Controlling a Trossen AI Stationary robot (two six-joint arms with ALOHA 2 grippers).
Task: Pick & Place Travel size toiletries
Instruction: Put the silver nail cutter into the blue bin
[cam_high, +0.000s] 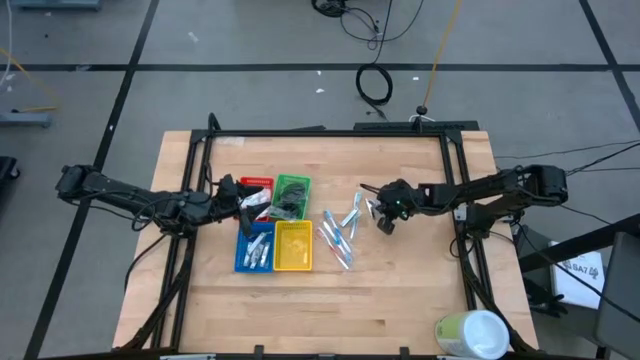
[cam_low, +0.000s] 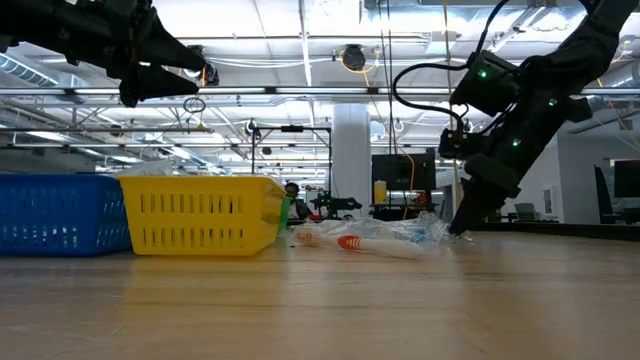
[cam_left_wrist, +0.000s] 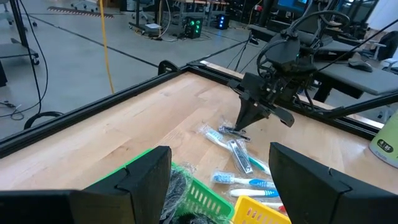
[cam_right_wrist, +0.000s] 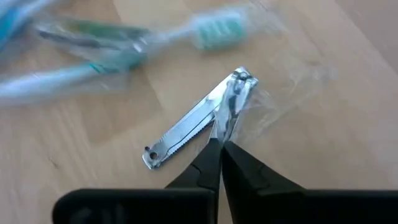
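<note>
The nail clipper's body is beside my right gripper's closed fingers, so next I open them, move in and close across the metal body before lifting.
Toothbrushes in clear wrappers and other slim silver and pale blue items lie loose on the table, right of the four trays. A silver nail clipper in a clear wrapper lies at the pile's right side. My right gripper is shut at this wrapper, its tips down at the table. My left gripper is open and empty, raised over the green tray and the red tray. It shows high up in the low view. My right gripper's two fingertips are together at the free end of the clipper's swung-out lever. The fingers slant down from the table's right side. The clipper lies flat on the table.
The blue tray and the yellow tray stand nearer, with small items in the blue one. Dark things fill the green tray. A large pale green and white cylinder stands at the near right corner. Bare wood lies all around.
</note>
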